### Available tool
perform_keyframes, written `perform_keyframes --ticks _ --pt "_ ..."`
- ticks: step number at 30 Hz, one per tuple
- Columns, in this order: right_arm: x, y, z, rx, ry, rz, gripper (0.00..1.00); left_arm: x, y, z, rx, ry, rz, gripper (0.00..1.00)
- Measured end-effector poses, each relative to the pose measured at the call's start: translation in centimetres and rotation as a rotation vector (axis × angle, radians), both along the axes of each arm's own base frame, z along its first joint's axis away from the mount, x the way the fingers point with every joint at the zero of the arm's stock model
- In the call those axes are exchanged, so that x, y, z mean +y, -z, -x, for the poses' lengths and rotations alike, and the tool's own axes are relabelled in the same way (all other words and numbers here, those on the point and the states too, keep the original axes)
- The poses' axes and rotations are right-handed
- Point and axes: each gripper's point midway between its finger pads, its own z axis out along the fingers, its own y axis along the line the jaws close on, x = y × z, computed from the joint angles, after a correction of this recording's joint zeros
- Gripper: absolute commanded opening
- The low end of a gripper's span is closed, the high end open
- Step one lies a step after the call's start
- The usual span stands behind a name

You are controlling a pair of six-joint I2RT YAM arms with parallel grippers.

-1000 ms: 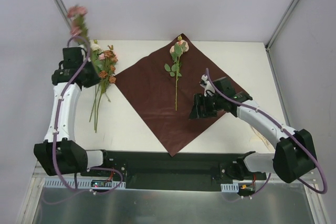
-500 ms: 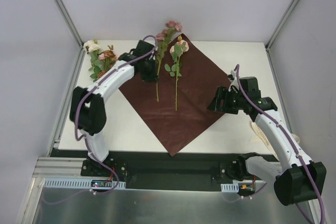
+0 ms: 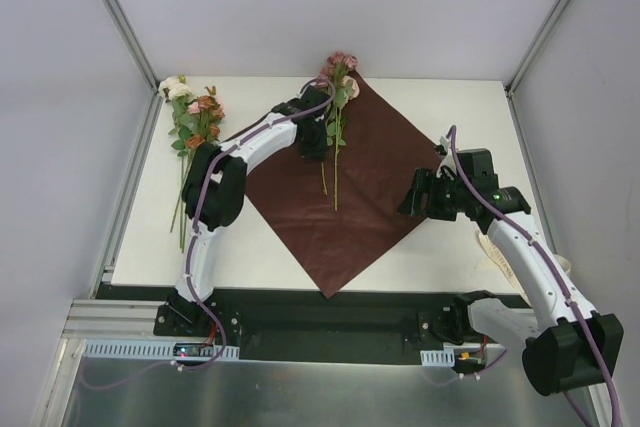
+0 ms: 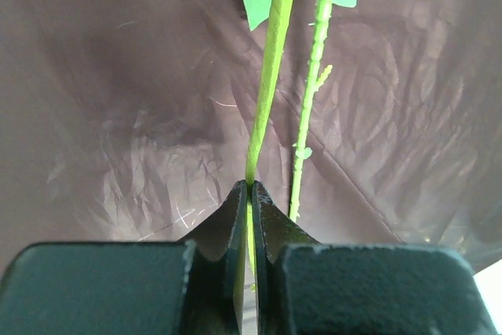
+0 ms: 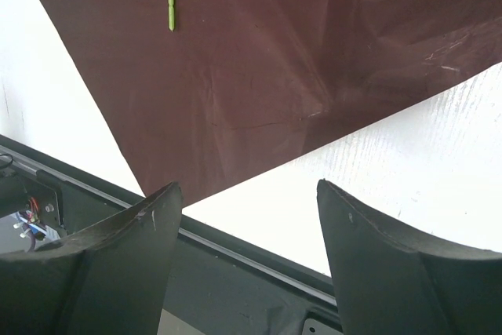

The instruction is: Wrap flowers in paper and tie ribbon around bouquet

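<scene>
The second pink flower's stem [image 4: 271, 60] is next to the lying stem, so my left gripper should go on bringing it down to the dark red paper [image 3: 323, 185] and let it go there.
The dark red paper [image 3: 350, 192] lies flat as a diamond on the white table, so no bouquet shows. One pink flower [image 3: 336, 162] lies on it. My left gripper [image 3: 314, 139] is shut on the stem [image 4: 271, 60] of a second pink flower [image 3: 338, 60], just left of the lying stem [image 4: 310, 92] and over the paper [image 4: 118, 115]. The other flowers [image 3: 195, 122] lie in a bunch at the table's left. My right gripper [image 3: 418, 197] hangs open by the paper's right corner, nothing between its fingers [image 5: 248, 184]. A cream ribbon [image 3: 497, 252] shows partly beside the right arm.
The table's near edge and a black rail [image 5: 235, 249] run just below the right gripper. Grey walls and metal posts [image 3: 120, 17] close in the table at left, back and right.
My left arm swung from the bunch at the left over to the paper, carrying a pink flower and lowering it beside the first stem. My right arm drew back off the paper to the right.
</scene>
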Motion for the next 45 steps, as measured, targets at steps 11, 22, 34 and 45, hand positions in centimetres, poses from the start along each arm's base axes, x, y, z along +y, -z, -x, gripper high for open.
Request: perform_keyframes --ticks 11,22,34,45 --pt "0.1 0.4 -0.1 0.014 -0.005 0.003 0.73 -0.5 1.3 0.9 0.027 -0.002 -0.015 0.00" --pt "0.1 0.3 0.0 0.016 -0.008 -0.001 0.73 -0.4 3.8 3.4 0.089 0.021 -0.056 0.00" --pt "0.2 0.2 0.0 0.011 -0.010 -0.005 0.73 -0.3 4.2 3.9 0.104 0.025 -0.056 0.24" --pt "0.8 0.0 0.1 0.003 -0.036 -0.028 0.74 4.7 -3.1 6.5 0.000 0.050 -0.027 0.63"
